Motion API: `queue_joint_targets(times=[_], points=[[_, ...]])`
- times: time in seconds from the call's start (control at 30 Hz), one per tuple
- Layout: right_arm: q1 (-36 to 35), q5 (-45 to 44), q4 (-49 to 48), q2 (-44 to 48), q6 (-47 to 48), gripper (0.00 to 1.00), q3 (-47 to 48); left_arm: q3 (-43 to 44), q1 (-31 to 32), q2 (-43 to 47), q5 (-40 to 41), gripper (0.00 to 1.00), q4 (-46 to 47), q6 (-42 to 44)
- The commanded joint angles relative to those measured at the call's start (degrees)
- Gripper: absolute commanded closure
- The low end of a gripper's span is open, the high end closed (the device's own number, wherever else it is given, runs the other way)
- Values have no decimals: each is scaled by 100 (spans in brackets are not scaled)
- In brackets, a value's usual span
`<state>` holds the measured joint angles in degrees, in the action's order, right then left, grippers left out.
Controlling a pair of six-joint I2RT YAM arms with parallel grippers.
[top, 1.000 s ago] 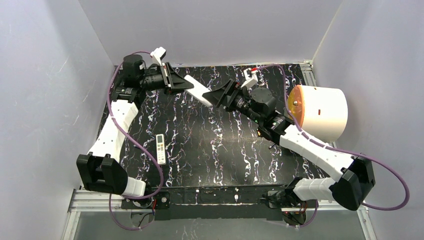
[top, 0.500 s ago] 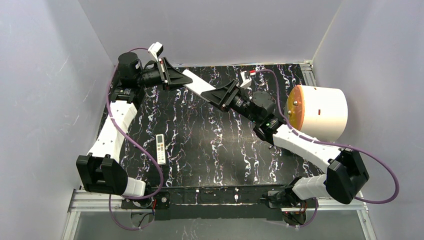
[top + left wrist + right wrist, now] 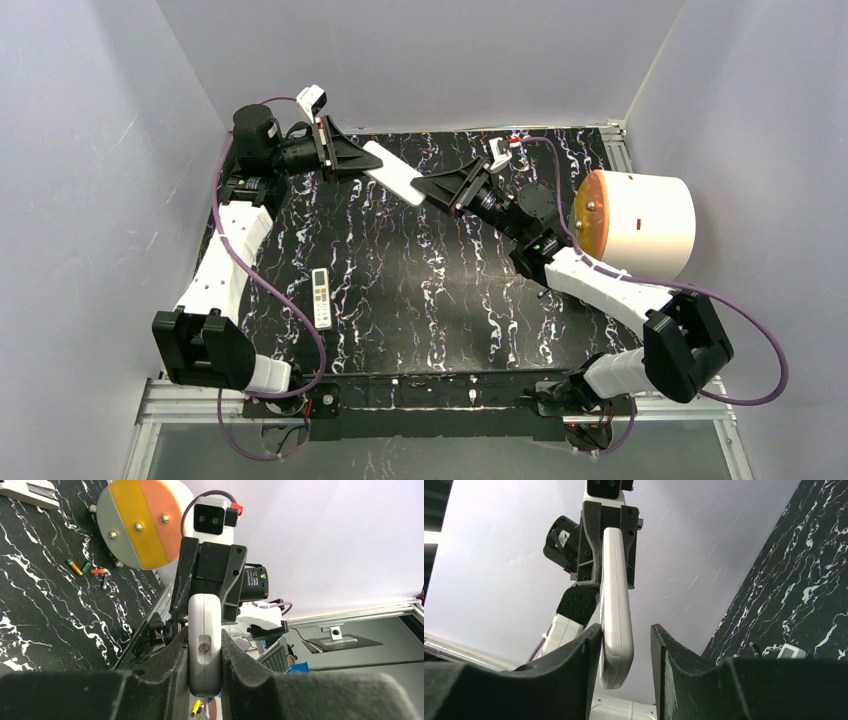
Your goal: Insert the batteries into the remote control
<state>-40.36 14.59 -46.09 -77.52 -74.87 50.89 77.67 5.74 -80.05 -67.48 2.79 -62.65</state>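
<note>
My right gripper has the remote control's end point(image 3: 617, 666) deep against one finger. It should move back a little before it pinches the battery cover point(image 3: 403, 189) to pull it off.
A long white remote control point(image 3: 398, 175) hangs in the air over the back of the table, between both arms. My left gripper point(image 3: 372, 165) is shut on one end of it; the left wrist view shows the remote point(image 3: 205, 620) pinched between both pads. My right gripper point(image 3: 624, 629) straddles the other end. There the remote point(image 3: 614, 580) leans on the left finger point(image 3: 586, 650) with a gap to the right finger, so the jaws are open. Several batteries point(image 3: 86, 569) lie loose on the black table near the cylinder's base.
A big white cylinder with an orange and yellow end face point(image 3: 640, 225) lies at the back right. A second, small white remote point(image 3: 321, 297) lies on the table's front left. White walls enclose the black marbled table point(image 3: 420, 300) on three sides.
The right gripper's jaws have narrowed around the remote's free end and drawn back a little toward its tip. Both arms have shifted a little toward the back left with the remote.
</note>
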Motion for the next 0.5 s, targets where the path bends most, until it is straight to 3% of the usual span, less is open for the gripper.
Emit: queue_joint_targets(times=[0.0, 0.2, 0.33, 0.47], points=[[10, 267, -526, -123, -74, 52, 202, -27, -21, 206, -32, 100, 117, -97], [8, 429, -904, -290, -274, 59, 201, -85, -21, 260, 192, 100, 126, -304], [7, 484, -1052, -376, -328, 70, 161, -96, -29, 279, 166, 100, 130, -346], [18, 453, -1134, -328, -131, 73, -92, -40, -58, 369, 287, 100, 161, -366]])
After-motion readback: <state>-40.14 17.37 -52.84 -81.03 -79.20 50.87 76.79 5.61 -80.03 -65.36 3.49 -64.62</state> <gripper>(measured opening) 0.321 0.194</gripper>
